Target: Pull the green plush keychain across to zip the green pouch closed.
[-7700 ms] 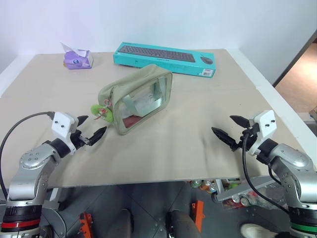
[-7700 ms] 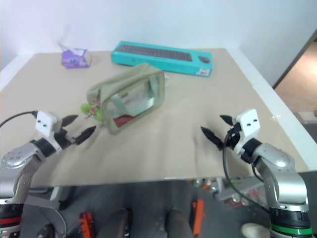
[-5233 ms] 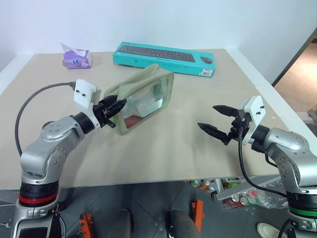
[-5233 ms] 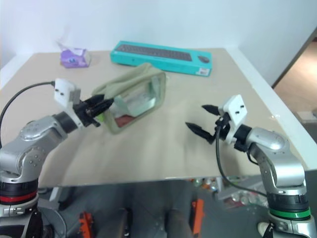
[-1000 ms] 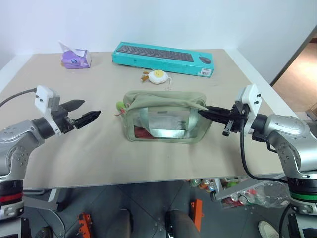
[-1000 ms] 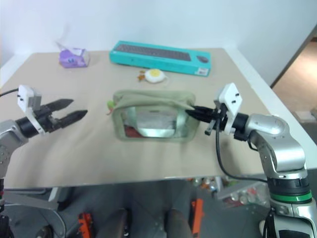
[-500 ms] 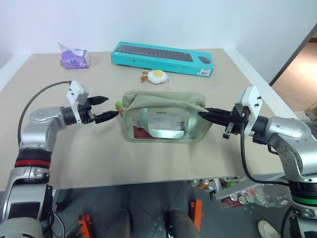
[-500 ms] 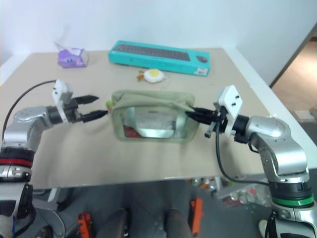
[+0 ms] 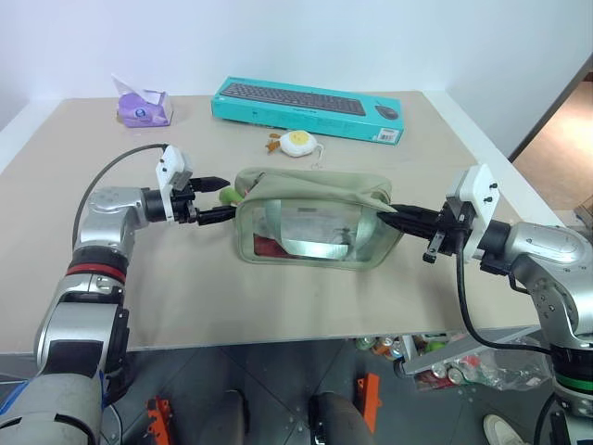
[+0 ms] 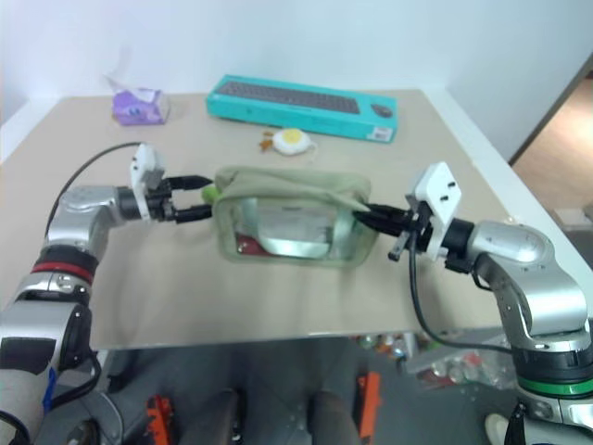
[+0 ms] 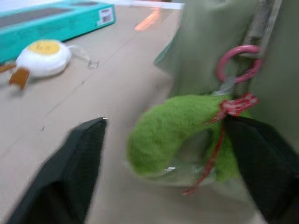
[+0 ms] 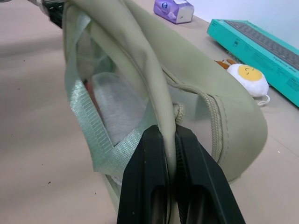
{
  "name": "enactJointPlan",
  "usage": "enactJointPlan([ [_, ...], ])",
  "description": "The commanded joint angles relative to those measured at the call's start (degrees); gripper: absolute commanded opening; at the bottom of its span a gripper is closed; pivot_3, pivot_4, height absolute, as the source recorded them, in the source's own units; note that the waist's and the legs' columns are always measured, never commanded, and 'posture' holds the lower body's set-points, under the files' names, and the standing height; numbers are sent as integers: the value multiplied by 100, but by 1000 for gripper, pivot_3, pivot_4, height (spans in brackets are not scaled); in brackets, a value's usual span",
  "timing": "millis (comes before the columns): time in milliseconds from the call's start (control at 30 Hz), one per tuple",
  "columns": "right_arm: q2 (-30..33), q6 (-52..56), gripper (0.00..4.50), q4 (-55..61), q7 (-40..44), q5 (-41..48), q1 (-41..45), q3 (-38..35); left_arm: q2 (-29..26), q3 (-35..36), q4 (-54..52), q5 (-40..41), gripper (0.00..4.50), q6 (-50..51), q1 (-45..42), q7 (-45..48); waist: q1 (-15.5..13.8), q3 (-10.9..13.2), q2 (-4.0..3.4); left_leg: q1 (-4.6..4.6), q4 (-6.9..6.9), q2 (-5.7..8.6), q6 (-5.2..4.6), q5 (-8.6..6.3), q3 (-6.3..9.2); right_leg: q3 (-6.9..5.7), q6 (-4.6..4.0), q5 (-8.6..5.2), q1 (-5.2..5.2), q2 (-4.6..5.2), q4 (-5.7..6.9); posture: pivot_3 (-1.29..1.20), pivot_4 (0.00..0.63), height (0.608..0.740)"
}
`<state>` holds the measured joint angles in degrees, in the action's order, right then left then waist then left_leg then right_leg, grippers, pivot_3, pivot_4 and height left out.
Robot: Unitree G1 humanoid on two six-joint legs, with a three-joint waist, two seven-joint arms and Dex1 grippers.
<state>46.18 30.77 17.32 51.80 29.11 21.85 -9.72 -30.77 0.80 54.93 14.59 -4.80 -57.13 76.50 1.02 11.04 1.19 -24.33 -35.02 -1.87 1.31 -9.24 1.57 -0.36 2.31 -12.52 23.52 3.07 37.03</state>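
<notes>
The zipper (image 11: 258,29) goes up the pouch's end above the pink ring, so the green plush keychain (image 9: 230,196) will bring the zipper's slider upward first when the robot pulls.
The green pouch (image 9: 315,222) stands mid-table, its clear window facing me. Its green plush keychain (image 9: 226,195) hangs on a pink ring (image 11: 237,63) at the pouch's left end. My left gripper (image 9: 226,198) reaches in level from the left and is open. One black finger (image 11: 70,172) stands on each side of the fuzzy keychain (image 11: 173,130), and a gap shows beside one of them. At the pouch's right end, my right gripper (image 9: 397,215) is shut on the fabric. Its two fingers (image 12: 149,186) pinch the pouch's edge (image 12: 163,93) beside the zipper.
A white-and-yellow egg plush (image 9: 299,141) lies just behind the pouch. A teal keyboard box (image 9: 310,108) sits along the back edge, and a purple tissue pack (image 9: 144,107) at the back left. The table's front edge (image 9: 278,338) runs close below the arms.
My left gripper has moved right to the pouch's left end, and its fingers, less wide apart, now straddle the keychain. The right gripper has kept its grip on the pouch.
</notes>
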Motion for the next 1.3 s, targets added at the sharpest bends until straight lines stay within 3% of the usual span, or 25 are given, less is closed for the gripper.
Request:
enactJointPlan([
  [33,125,5,0,173,-36,61,-31,-215,-70,173,78,7,2260,-124,-174,76,4,0,0,0,0,0,0,0,0,0,0,0,0,0,0,0,150,740],
  [233,123,-7,0,169,-45,65,-50,-199,-214,350,-236,130,201,141,-100,177,4,0,0,0,0,0,0,0,1,0,1,0,-1,0,0,0,150,740],
  [267,123,-12,0,161,-43,65,-48,-195,-241,371,-317,146,84,182,-75,194,4,0,0,0,0,0,-1,0,1,0,1,0,-1,0,0,0,150,740],
  [667,90,-161,0,-58,73,-15,29,-90,-515,746,-2906,941,84,1787,508,-162,5,0,0,1,-1,-2,0,0,3,0,1,0,-2,0,1,0,150,740],
  [867,79,-299,0,-227,140,-72,103,-11,-100,875,-4210,1350,84,2478,362,-1236,1,0,0,2,-12,-1,0,0,5,1,5,2,-10,0,1,0,150,740],
  [1300,80,-351,0,-323,145,-115,186,19,627,861,-4869,1859,84,3089,-153,-2264,15,1,0,0,-25,0,0,-2,2,10,12,7,-10,-3,2,0,150,740],
])
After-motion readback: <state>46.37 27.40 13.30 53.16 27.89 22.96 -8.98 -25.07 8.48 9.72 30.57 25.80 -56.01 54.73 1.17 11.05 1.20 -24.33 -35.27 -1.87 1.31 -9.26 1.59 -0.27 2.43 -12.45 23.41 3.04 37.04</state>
